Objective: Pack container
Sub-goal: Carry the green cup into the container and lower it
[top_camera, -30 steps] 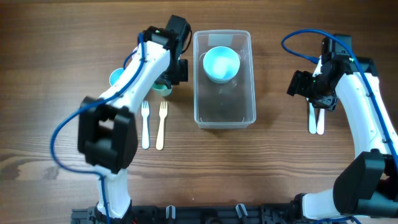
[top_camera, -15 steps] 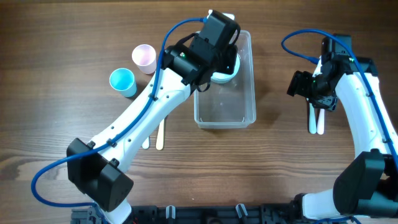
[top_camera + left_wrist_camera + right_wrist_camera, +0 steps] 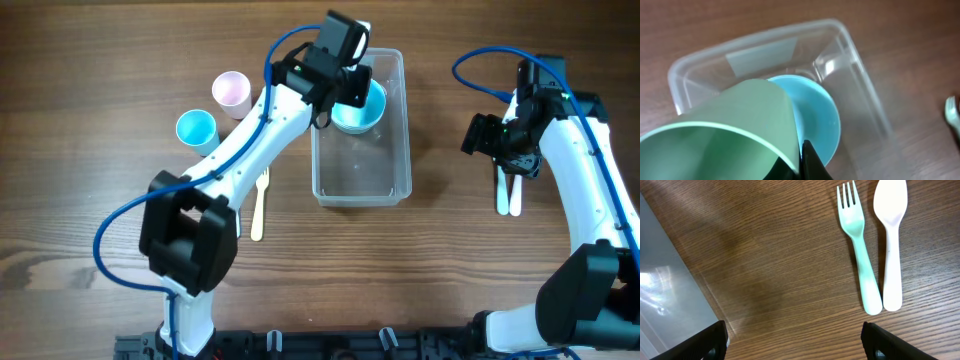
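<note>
The light blue bowl takes up the container's far end under the green cup, so my left gripper should bring the cup down onto the container's open bottom nearer me.
The clear plastic container stands at the table's middle, with a light blue bowl at its far end. My left gripper hovers over that end, shut on the rim of a green cup held tilted above the blue bowl. The container's wall shows behind them, and my left gripper pinches the cup's edge. My right gripper is open and empty above bare table, right of the container. Its fingers stand wide apart.
A mint fork and a white spoon lie side by side by the right gripper. A pink cup and a blue cup stand left of the container. A cream fork lies below them, partly under the left arm.
My left gripper picked the green cup up from the table left of the container and carried it right, over the container's far end. The right arm has not moved.
</note>
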